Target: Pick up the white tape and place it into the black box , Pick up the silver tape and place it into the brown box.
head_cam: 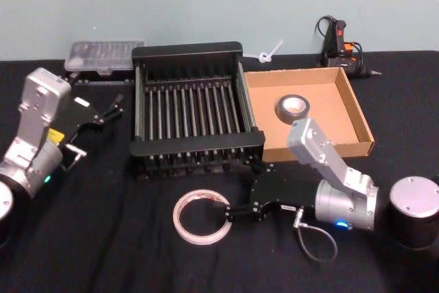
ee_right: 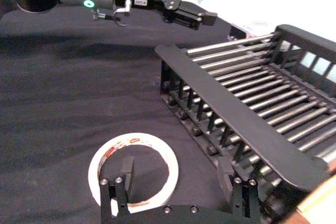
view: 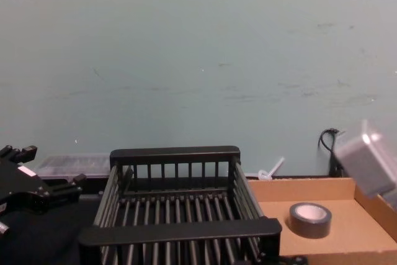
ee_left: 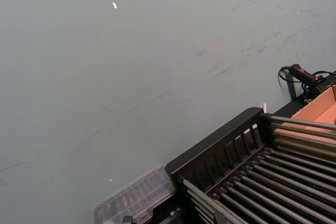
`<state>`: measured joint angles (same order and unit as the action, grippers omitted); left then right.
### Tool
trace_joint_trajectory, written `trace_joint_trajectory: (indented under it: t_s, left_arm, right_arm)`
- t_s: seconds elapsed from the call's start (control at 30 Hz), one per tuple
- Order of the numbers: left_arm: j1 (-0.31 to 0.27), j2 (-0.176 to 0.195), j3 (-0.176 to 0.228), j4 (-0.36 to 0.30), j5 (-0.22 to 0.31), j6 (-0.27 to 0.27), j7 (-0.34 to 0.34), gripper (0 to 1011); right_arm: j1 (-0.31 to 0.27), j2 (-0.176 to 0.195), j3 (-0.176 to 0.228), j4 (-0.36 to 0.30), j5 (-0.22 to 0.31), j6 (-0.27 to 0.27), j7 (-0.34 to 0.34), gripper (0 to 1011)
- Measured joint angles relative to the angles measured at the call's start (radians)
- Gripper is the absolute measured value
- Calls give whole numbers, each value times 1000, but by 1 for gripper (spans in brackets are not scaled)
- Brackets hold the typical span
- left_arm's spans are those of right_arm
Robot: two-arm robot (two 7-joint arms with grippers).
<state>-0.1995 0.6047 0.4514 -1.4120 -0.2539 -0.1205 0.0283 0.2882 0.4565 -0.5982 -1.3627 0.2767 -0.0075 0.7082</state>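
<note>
My gripper will place the white tape (ee_right: 172, 167) inside, and the tape will then lie flat across the black box's bottom bars (view: 178, 215). The gaps between the bars are narrower than the ring.
The white tape (head_cam: 201, 216) (ee_right: 105, 156) lies flat on the black table in front of the black box (head_cam: 195, 51) (ee_right: 236, 119) (view: 177, 153) (ee_left: 220, 145). My right gripper (head_cam: 241, 190) (ee_right: 176, 174) is open over the tape's right side. One finger (ee_right: 126, 169) stands over the ring's hole and the other is beside the black box's front wall. The silver tape (head_cam: 293, 108) (view: 310, 219) lies inside the brown box (head_cam: 357, 111) (view: 273, 209) (ee_left: 320, 108). Off to the black box's left, my left gripper (head_cam: 113, 109) (ee_right: 197, 3) (view: 43, 175) hangs open and holds nothing.
A clear plastic case (head_cam: 103, 56) (ee_left: 136, 198) sits behind the black box on the left. A glue gun (head_cam: 339, 42) lies behind the brown box. The black cylinder with a silver top (head_cam: 415, 211) at the table's right front is a joint of my right arm.
</note>
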Motion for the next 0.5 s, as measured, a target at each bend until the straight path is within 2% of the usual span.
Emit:
trace_joint_trajectory:
  t_s: [0.2,0.5]
  left_arm:
    - [0,0,0,0,0,0,0,1001]
    - [0,0,0,0,0,0,0,1002]
  right_arm:
    - [33,-20,-40,32,-13,12,-2,1000]
    - [71,-48,-73,68,-42,42,-31,1000]
